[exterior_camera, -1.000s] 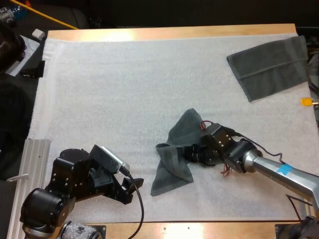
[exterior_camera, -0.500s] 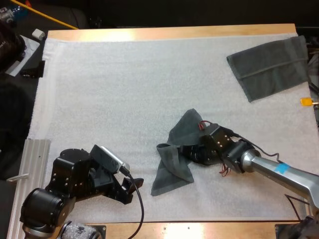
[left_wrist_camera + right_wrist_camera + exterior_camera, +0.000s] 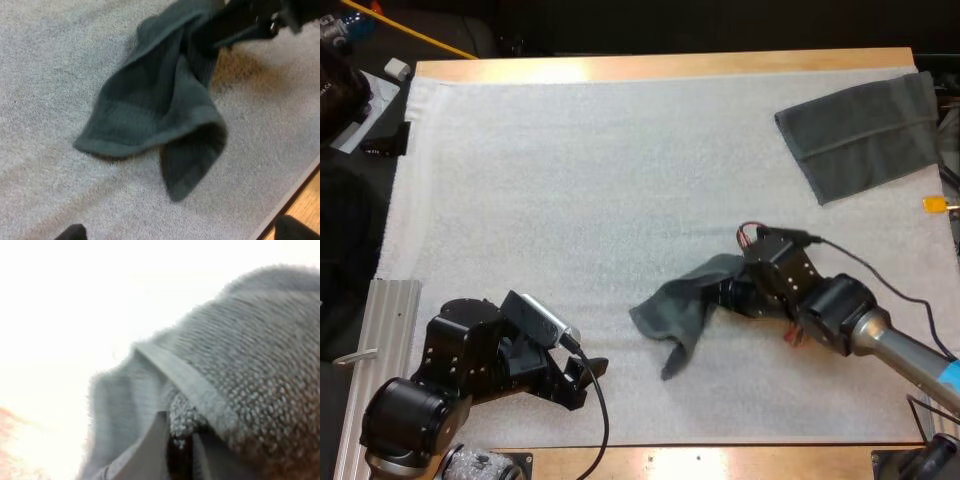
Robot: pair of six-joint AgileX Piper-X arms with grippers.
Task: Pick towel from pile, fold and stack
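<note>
I expect the towel point(image 3: 682, 306) to open into a wide sheet when I spread it, because it hangs in loose, limp folds point(image 3: 187, 117).
A crumpled dark grey-green towel point(image 3: 682, 308) lies right of the mat's middle, one end raised. My right gripper point(image 3: 725, 293) is shut on that raised end, and the rest trails left and toward the front edge. From the right wrist, the towel's point(image 3: 240, 365) hemmed edge is pinched between my fingers point(image 3: 155, 445). From the left wrist, the towel point(image 3: 160, 110) hangs in a loose fold off the right gripper point(image 3: 235, 25), its tail resting on the mat. My left gripper point(image 3: 586, 372) rests low at the front left, open, well short of the towel.
A second dark towel point(image 3: 860, 135) lies flat at the mat's far right corner. A metal rail point(image 3: 390, 330) runs along the mat's left side near my left arm. The wooden front edge point(image 3: 720, 462) is in front of the towel. Free mat stretches across the centre and far left.
My right gripper has pulled back to the right and slightly away from the front, drawing the towel with it. The cloth has bunched narrower and its spread lower flap has lifted. The left arm is still.
</note>
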